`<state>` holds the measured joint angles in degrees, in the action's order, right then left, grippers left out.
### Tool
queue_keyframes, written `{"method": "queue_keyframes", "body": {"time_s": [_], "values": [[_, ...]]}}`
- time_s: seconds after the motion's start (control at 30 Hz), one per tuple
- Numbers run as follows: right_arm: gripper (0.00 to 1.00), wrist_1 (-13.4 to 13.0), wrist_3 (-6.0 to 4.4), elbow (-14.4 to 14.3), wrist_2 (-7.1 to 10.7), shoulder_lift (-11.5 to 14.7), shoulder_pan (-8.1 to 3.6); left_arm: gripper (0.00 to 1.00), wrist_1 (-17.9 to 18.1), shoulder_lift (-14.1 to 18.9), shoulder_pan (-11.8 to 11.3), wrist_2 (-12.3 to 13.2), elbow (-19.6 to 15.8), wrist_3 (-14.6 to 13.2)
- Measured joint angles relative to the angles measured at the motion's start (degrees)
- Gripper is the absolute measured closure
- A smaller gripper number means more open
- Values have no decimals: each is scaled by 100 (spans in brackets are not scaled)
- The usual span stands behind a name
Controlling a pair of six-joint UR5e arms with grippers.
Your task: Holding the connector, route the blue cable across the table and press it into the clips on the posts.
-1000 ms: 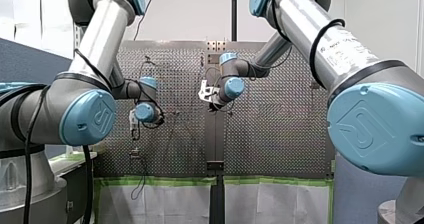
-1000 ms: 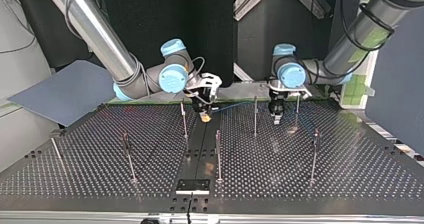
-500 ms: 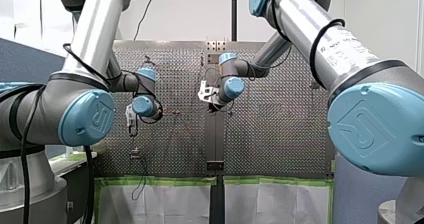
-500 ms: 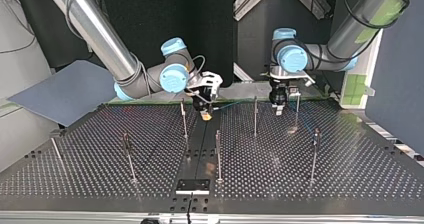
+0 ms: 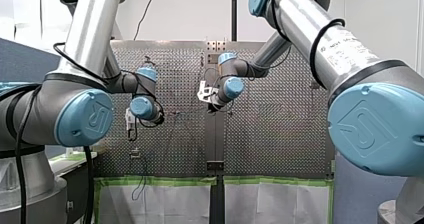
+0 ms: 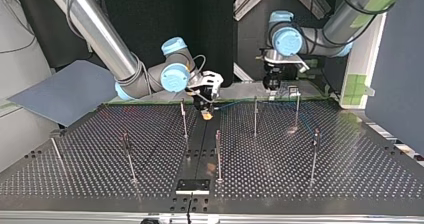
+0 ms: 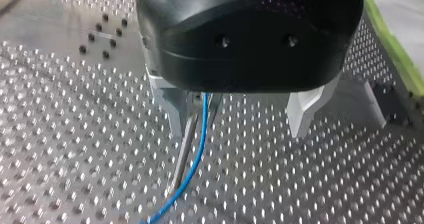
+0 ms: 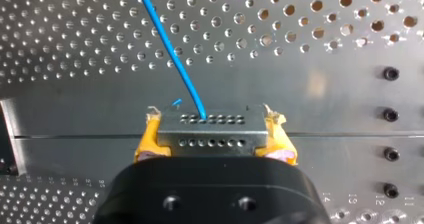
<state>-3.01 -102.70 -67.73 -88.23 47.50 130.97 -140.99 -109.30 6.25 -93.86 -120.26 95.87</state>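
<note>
The blue cable (image 8: 171, 50) will stay fixed in the connector when I carry it, because a short blue tip sticks out next to the connector's holes.
In the right wrist view a grey metal connector (image 8: 211, 131) with rows of small holes sits between the yellow pads (image 8: 149, 140) of my right gripper (image 8: 212, 151), which is shut on it. The blue cable (image 8: 170, 49) leaves the connector's far face and runs out over the perforated plate. In the top view my right gripper (image 6: 205, 113) hangs low near the table's back middle. My left gripper (image 7: 237, 133) is open, its metal fingers (image 7: 172, 109) wide apart. The blue cable (image 7: 200, 149) passes just inside one finger, beside a thin post (image 7: 184, 151). In the top view my left gripper (image 6: 273, 90) hovers above the back edge.
Several thin upright posts stand on the perforated table (image 6: 350, 174), among them one (image 6: 255, 115) between the two grippers and one with a clip (image 6: 296, 106) beside my left gripper. A black plate (image 6: 192, 185) lies at the table's near middle edge. A grey board (image 6: 60, 91) leans at the top view's left.
My left gripper has risen from the table and drawn back toward the rear edge in the top view. My right gripper still holds the connector in the same place.
</note>
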Motion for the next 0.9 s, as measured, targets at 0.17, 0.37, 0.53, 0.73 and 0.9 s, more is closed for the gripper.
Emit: {"method": "queue_keyframes", "body": {"time_s": [0.17, 0.37, 0.53, 0.73, 0.9], "values": [[100, -3, 18, 1, -4, 0, 14, 0, 184, 2, 109, 196, -12, 80], [100, 82, 157, 4, -34, 7, 22, 0, 500, 2, 260, 256, -13, 364], [100, 169, 221, 5, -164, 9, -6, 0, 763, 3, 479, 101, -8, 567], [100, 179, 223, 7, -216, 9, -52, 0, 843, 2, 833, -244, 5, 624], [100, 171, 223, 10, -223, 9, -82, 0, 725, -7, 1058, -522, 111, 616]]}}
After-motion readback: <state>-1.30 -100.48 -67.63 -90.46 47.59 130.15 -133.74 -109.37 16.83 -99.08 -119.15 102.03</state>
